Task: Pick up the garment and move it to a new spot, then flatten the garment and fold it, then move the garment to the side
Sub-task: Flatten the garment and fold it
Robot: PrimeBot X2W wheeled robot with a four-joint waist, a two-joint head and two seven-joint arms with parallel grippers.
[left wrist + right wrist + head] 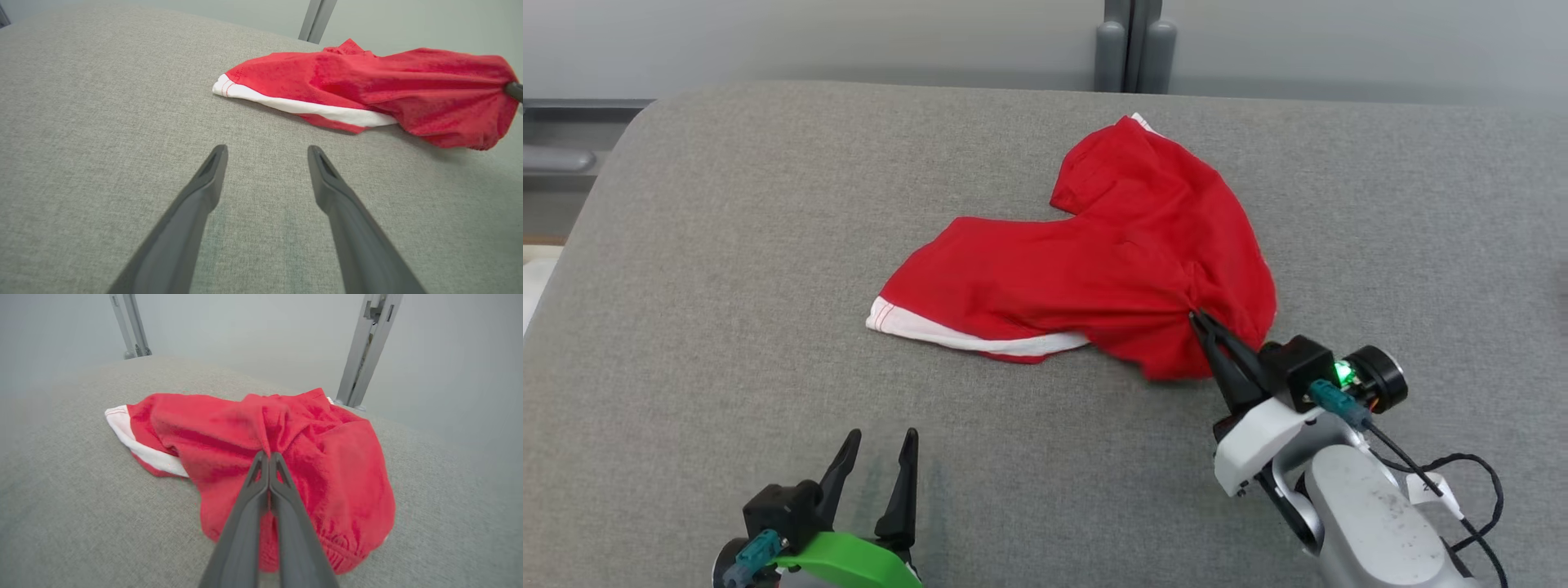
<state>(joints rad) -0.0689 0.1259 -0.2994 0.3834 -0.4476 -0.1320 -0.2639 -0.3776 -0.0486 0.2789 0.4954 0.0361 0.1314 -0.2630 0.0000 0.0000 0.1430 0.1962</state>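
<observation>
I am about to pull the near leg's corner (881, 315), and the leg should slide out while the far leg stays, because a notch (1059, 212) splits the red garment.
A red garment (1111, 261) with a white hem lies crumpled on the grey table (727, 269), right of centre. My right gripper (1197, 317) is shut on a pinched fold of the garment near its lower right side. Seen from the right wrist, the two fingers meet at the gripper tip (268, 455) with red cloth (327, 457) bunched between them and lifted a little. My left gripper (880, 437) stands open near the table's front edge, in front of the garment's left end, with nothing between its fingers (212, 163). The left wrist view has the garment (367, 90) ahead and to the right.
Grey posts (1134, 45) rise behind the table's far edge against a pale wall. A dark cable (1462, 474) hangs from my right wrist. Bare grey table surface (102, 102) spreads left of the garment.
</observation>
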